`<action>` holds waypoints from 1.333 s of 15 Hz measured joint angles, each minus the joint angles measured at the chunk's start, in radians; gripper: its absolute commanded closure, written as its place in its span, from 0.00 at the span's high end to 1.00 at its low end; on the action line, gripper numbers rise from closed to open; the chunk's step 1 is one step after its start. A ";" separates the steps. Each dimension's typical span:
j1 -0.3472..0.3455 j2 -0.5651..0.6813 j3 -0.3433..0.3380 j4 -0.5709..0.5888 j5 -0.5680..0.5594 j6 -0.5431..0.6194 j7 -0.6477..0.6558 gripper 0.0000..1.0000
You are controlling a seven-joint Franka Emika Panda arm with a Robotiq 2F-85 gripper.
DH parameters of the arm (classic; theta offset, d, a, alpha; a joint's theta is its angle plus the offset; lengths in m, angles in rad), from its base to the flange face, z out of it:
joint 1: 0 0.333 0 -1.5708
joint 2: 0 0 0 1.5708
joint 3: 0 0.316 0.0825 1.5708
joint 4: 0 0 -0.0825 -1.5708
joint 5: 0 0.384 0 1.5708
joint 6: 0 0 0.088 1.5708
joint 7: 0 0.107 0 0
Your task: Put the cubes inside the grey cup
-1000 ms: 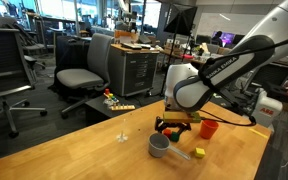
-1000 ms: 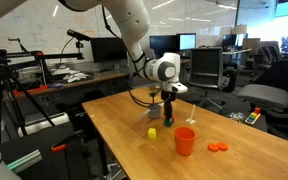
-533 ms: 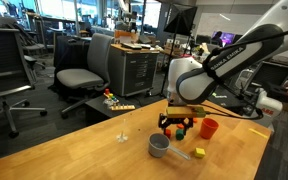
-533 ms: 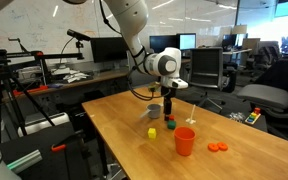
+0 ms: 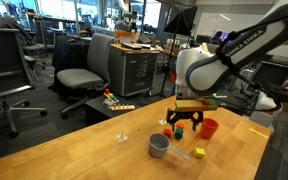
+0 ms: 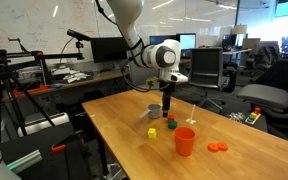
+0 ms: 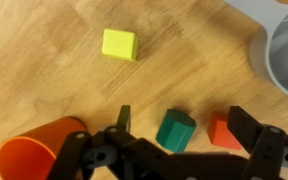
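The red cube (image 7: 222, 131) extends under a finger of my gripper, so it's too early to close on it; next I will shift to my right and lower with the fingers open.
In the wrist view my gripper (image 7: 184, 120) is open and empty above the wooden table. A green cube (image 7: 174, 129) and a red cube (image 7: 220, 131) lie between its fingers, below them. A yellow cube (image 7: 119, 43) lies apart, farther off. The grey cup (image 7: 286, 55) shows at the right edge, and no cube is visible in it. In both exterior views the gripper (image 5: 184, 117) (image 6: 168, 107) hangs a little above the table. The grey cup (image 5: 159, 145) (image 6: 153, 110), the yellow cube (image 5: 199, 152) (image 6: 152, 131) and the green cube (image 6: 169, 126) show there too.
A red cup (image 5: 209, 127) (image 6: 185, 140) (image 7: 39, 146) stands close to the cubes. Orange flat pieces (image 6: 217, 147) lie past it. A small clear object (image 5: 122, 131) stands on the table. Office chairs and desks surround the table (image 5: 94, 150).
My gripper has risen from just over the cubes to a little higher above the table. It stays open and empty. The cubes and cups have not moved.
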 measured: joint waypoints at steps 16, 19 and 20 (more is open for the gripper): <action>0.115 0.077 -0.126 -0.026 -0.122 0.120 0.322 1.00; 0.132 0.094 -0.126 0.007 -0.122 0.120 0.348 1.00; 0.134 0.099 -0.126 0.016 -0.123 0.120 0.354 1.00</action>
